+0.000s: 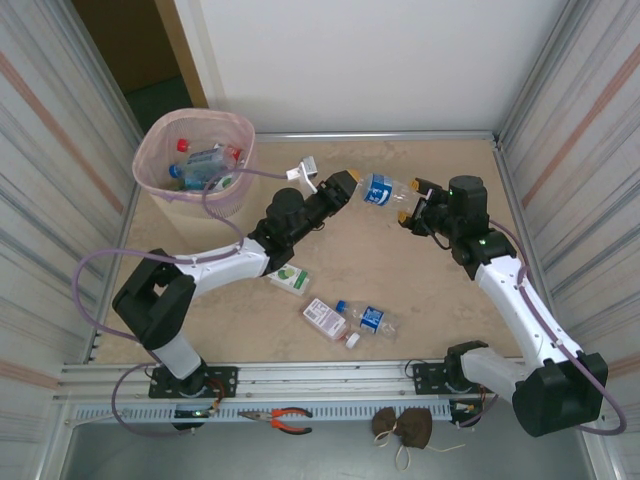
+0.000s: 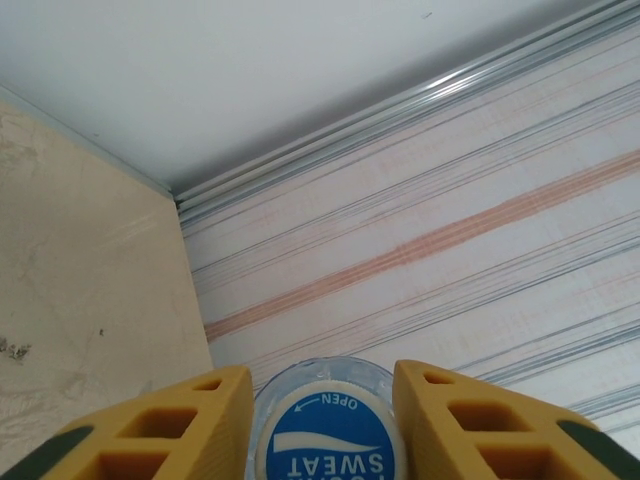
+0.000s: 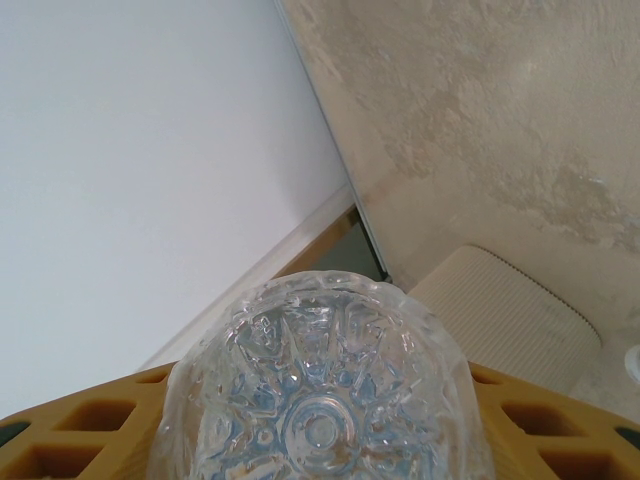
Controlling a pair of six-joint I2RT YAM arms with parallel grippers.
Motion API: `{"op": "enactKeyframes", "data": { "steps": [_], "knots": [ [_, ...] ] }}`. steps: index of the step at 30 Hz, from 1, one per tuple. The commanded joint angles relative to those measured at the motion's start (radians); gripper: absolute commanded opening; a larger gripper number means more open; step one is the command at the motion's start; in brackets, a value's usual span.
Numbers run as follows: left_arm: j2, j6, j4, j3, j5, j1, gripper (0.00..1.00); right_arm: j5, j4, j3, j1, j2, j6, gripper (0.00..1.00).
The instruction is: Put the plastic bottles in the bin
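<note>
My right gripper should open and back off, as it holds the bottle's base (image 1: 403, 195) far from the bin, before my left gripper carries the bottle into the bin (image 1: 207, 158).
A clear plastic bottle (image 1: 383, 190) with a blue label hangs level above the table's far middle, held at both ends. My left gripper (image 1: 352, 185) is shut on its neck: in the left wrist view the yellow fingers (image 2: 180, 430) press either side of the blue-and-white cap (image 2: 327, 440). My right gripper (image 1: 410, 200) is shut on the bottle's base (image 3: 320, 380), which sits between its fingers. The beige bin (image 1: 160, 150) with a pink liner stands at the far left corner and holds several bottles. Another clear bottle (image 1: 365, 318) lies on the table near the front.
A bottle with a green-and-white label (image 1: 290, 278) and a pinkish one with a white cap (image 1: 325, 318) lie on the table by the left arm and the other lying bottle. Striped walls close in both sides. Pliers (image 1: 290, 420) rest on the front shelf. The bin's ribbed wall (image 3: 500, 310) shows in the right wrist view.
</note>
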Motion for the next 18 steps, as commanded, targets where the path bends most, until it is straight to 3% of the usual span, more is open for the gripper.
{"op": "enactKeyframes", "data": {
  "steps": [1,7,12,18],
  "knots": [
    [0.009,-0.006,0.019,0.024,-0.004,-0.007,0.39,0.004,0.011,0.023,-0.002,-0.028,0.107,0.44],
    [0.018,-0.007,0.03,0.034,0.004,-0.008,0.37,0.003,0.011,0.024,0.001,-0.024,0.105,0.44],
    [0.008,0.009,0.036,0.025,-0.012,-0.007,0.22,0.005,-0.003,0.023,0.003,-0.027,0.093,0.45],
    [-0.049,0.07,-0.016,0.011,-0.019,0.015,0.14,0.018,-0.051,0.03,-0.009,-0.043,0.035,0.71]
  ]
}}
